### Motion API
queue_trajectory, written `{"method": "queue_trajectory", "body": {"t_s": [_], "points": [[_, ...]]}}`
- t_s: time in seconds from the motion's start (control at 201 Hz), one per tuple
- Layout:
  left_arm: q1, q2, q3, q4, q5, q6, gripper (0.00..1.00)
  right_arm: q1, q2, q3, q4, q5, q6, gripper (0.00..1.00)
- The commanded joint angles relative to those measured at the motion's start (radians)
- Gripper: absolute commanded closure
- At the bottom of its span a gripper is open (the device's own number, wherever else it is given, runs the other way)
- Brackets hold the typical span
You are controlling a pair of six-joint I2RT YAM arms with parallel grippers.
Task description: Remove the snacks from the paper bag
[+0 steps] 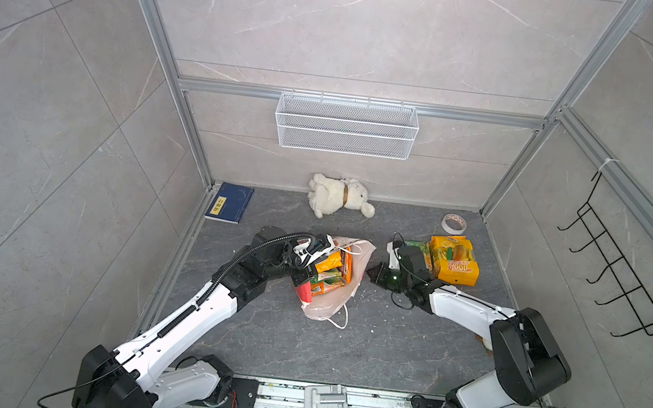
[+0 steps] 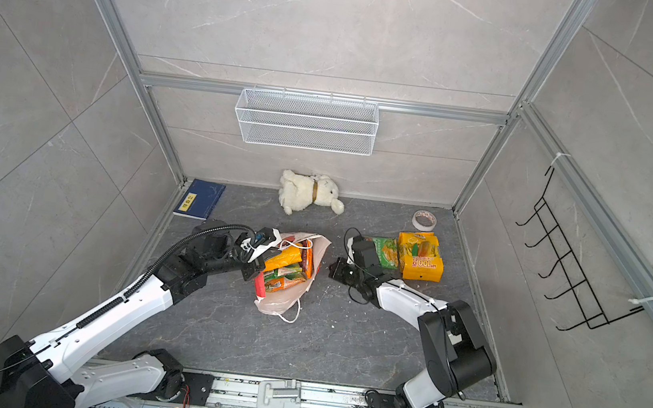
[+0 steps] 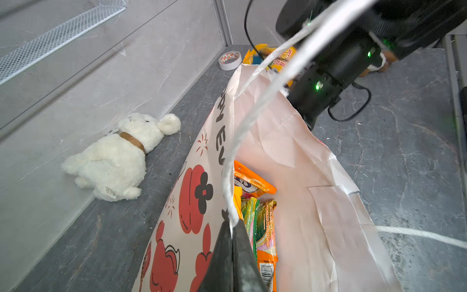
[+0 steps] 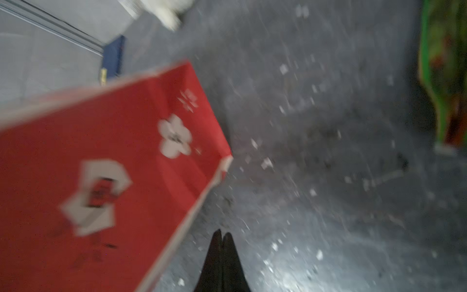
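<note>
The paper bag is leaning crooked, with its far corner (image 1: 370, 246) toward my right gripper. My right gripper should push the bag's side (image 1: 357, 274) back before it reaches into the bag's opening.
The paper bag (image 1: 359, 265) stands open mid-floor, leaning, with several snacks (image 1: 329, 272) inside; the left wrist view looks into it at orange and green packets (image 3: 262, 227). My left gripper (image 3: 232, 226) is shut on the bag's white cord handle (image 3: 252, 111) at the left rim, seen in both top views (image 1: 305, 280) (image 2: 254, 274). My right gripper (image 1: 370, 273) is shut and empty, low over the floor just right of the bag's red side (image 4: 101, 151), its tips (image 4: 222, 233) apart from it. A yellow-orange packet (image 1: 454, 259) and a green packet (image 1: 421, 253) lie on the floor right of the bag.
A white plush toy (image 1: 340, 196) lies at the back wall, a blue book (image 1: 230, 202) in the back left corner, a tape roll (image 1: 453, 223) at the back right. A wire basket (image 1: 346, 125) hangs on the back wall, a black hook rack (image 1: 619, 263) on the right wall.
</note>
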Motion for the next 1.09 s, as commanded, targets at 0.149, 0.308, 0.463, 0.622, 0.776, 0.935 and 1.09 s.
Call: {"method": "queue_trajectory", "body": {"t_s": [0.149,0.308,0.463,0.622,0.776,0.935,1.09], "points": [[-0.006,-0.021,0.032,0.035,0.124,-0.020,1.00,0.058,0.154,-0.028,0.211,-0.045,0.141,1.00],[-0.006,-0.040,0.031,0.041,0.111,-0.023,1.00,0.069,0.224,0.013,0.265,0.014,0.179,1.00],[-0.006,-0.047,0.020,0.052,0.100,-0.021,1.00,0.069,0.318,0.066,0.346,0.019,0.225,1.00],[-0.006,-0.041,0.011,0.067,0.070,-0.021,1.00,0.069,0.412,0.141,0.407,0.027,0.258,1.00],[-0.006,-0.033,0.002,0.109,0.013,-0.040,1.00,0.070,0.514,0.271,0.399,0.029,0.258,1.00],[-0.006,-0.026,0.007,0.126,0.022,-0.045,1.00,0.070,0.618,0.422,0.373,0.026,0.258,1.00],[-0.006,-0.019,0.002,0.115,0.027,-0.033,1.00,0.069,0.681,0.527,0.341,0.031,0.235,1.00]]}}
